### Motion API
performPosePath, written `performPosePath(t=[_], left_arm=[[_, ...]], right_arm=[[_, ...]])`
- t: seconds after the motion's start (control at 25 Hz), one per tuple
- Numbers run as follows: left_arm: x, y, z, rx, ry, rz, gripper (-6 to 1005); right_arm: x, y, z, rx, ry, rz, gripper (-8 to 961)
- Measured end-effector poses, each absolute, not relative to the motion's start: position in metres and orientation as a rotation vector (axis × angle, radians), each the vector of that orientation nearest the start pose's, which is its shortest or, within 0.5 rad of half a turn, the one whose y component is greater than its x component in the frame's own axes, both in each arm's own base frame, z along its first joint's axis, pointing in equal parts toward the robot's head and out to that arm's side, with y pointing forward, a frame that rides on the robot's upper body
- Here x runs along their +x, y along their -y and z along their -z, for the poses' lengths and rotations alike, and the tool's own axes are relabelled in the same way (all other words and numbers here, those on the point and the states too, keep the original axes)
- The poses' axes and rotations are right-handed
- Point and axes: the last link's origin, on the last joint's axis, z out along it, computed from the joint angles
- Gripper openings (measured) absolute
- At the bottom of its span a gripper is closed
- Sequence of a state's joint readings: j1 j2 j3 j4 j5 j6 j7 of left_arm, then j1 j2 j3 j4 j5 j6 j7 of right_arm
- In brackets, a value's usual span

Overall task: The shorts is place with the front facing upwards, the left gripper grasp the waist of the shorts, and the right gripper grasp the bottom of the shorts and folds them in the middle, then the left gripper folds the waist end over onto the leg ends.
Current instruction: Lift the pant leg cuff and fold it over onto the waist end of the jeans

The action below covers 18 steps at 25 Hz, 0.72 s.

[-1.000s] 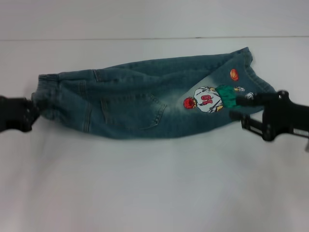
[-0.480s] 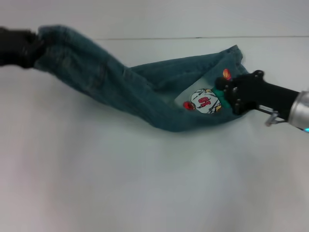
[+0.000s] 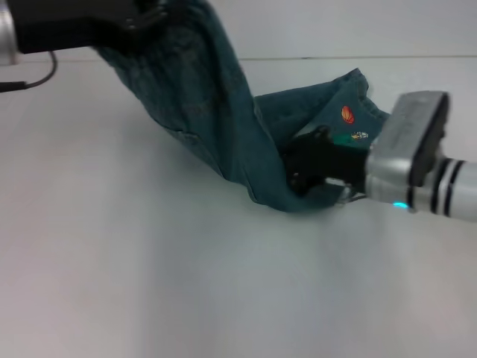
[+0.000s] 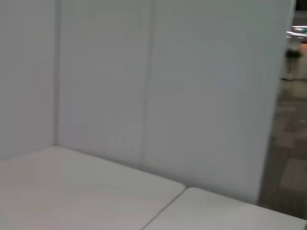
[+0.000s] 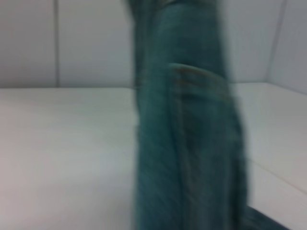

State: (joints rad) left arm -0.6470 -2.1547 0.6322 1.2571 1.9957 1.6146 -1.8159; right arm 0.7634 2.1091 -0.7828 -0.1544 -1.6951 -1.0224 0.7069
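It's too early to move my right gripper back to the clear table (image 3: 434, 257), because it should stay in the fold of the jeans while my left gripper brings the waist over toward the leg ends (image 3: 344, 112).
The blue-green denim shorts (image 3: 231, 127) hang in a steep slope from the upper left down to the white table (image 3: 149, 283). My left gripper (image 3: 153, 16) is high at the top left, shut on the waist of the shorts, which is bunched and mostly hidden there. The leg ends (image 3: 358, 93) lie flat on the table at the right, with small coloured prints showing. My right gripper (image 3: 309, 170) rests on the shorts beside their lowest fold and covers the cartoon print. In the right wrist view, the shorts (image 5: 192, 143) rise as a blurred column with the patch pocket facing the camera.
A white wall (image 3: 335, 26) closes the back of the table. The left wrist view shows white wall panels (image 4: 144, 86), the tabletop (image 4: 72, 191) and, at the right edge, the room beyond. Bare table stretches in front of the shorts.
My left gripper has lifted the waist up and carried it rightward, raising the shorts off the table. My right arm swung in over the print and now sits lower on the cloth.
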Motion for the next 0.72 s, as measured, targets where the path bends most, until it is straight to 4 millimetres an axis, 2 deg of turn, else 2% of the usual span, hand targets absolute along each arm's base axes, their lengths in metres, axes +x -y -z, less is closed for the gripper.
performPosePath(t=[0.04,0.32,0.48,0.6,0.72], left_arm=[[-0.137,-0.379,-0.079,-2.623,0.399,0.729,35],[-0.110,-0.385,-0.062,-2.679,0.374,0.708,35],[-0.099,-0.387,-0.051,-2.702,0.350,0.693,35],[-0.095,-0.390,-0.044,-2.702,0.356,0.677,35],[-0.095,-0.392,-0.038,-2.701,0.365,0.660,35]], right_arm=[[0.232,-0.375,0.097,-2.581,-0.208,-0.486,-1],[0.210,-0.369,0.121,-2.696,-0.116,-0.458,-1],[0.205,-0.367,0.128,-2.721,-0.083,-0.437,-1],[0.207,-0.365,0.130,-2.723,-0.062,-0.425,-2],[0.222,-0.360,0.114,-2.698,-0.080,-0.480,-2]])
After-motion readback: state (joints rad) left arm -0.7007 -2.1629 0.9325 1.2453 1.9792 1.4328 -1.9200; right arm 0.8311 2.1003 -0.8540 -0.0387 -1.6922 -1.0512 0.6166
